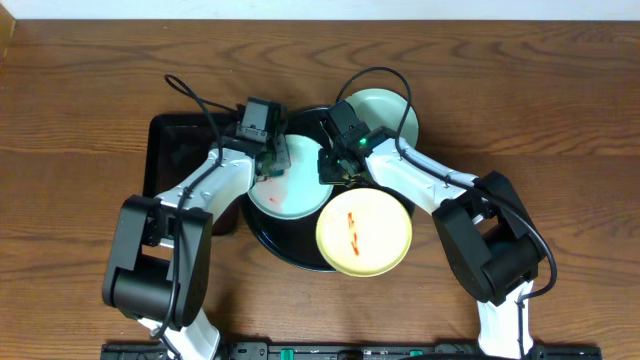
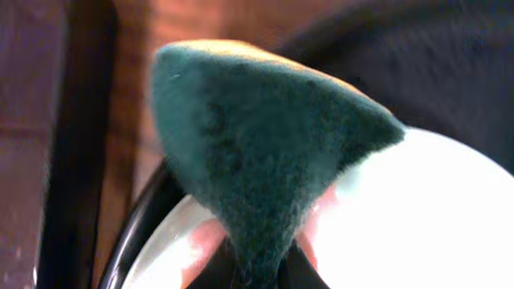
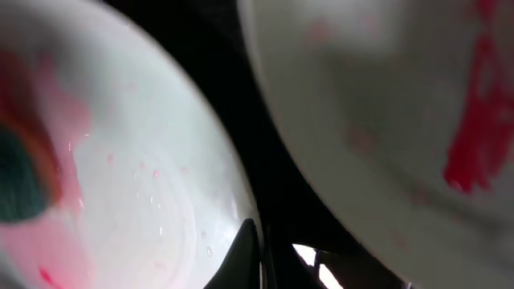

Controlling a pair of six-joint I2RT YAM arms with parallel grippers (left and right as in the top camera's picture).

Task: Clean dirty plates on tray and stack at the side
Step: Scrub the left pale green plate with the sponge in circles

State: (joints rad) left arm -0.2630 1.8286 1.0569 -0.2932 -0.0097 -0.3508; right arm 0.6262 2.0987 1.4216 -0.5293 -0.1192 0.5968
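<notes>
The dark green sponge sits at the mint-green plate's rim (image 1: pixel 268 167) as the red smear spreads inward, so I should sweep my left gripper back toward the plate's middle (image 1: pixel 291 181).
A pale mint-green plate (image 1: pixel 292 200) with a red smear lies in the round black tray (image 1: pixel 262 238). My left gripper (image 1: pixel 270 158) is shut on a dark green sponge (image 2: pixel 257 152), which rests on that plate's (image 2: pixel 418 225) left side. My right gripper (image 1: pixel 336 166) is shut, pinching the same plate's (image 3: pixel 144 160) right rim; one dark finger (image 3: pixel 245 257) lies over the edge. A pale yellow plate (image 1: pixel 364 232) with thin red streaks (image 3: pixel 474 136) overlaps the tray's right rim. A second mint-green plate (image 1: pixel 396 112) sits at the back right.
A smaller rectangular black tray (image 1: pixel 180 150) lies on the left, next to the round one, partly under my left arm. Brown wood-grain tabletop (image 1: pixel 560 120) surrounds everything. Both arms' cables arch over the trays.
</notes>
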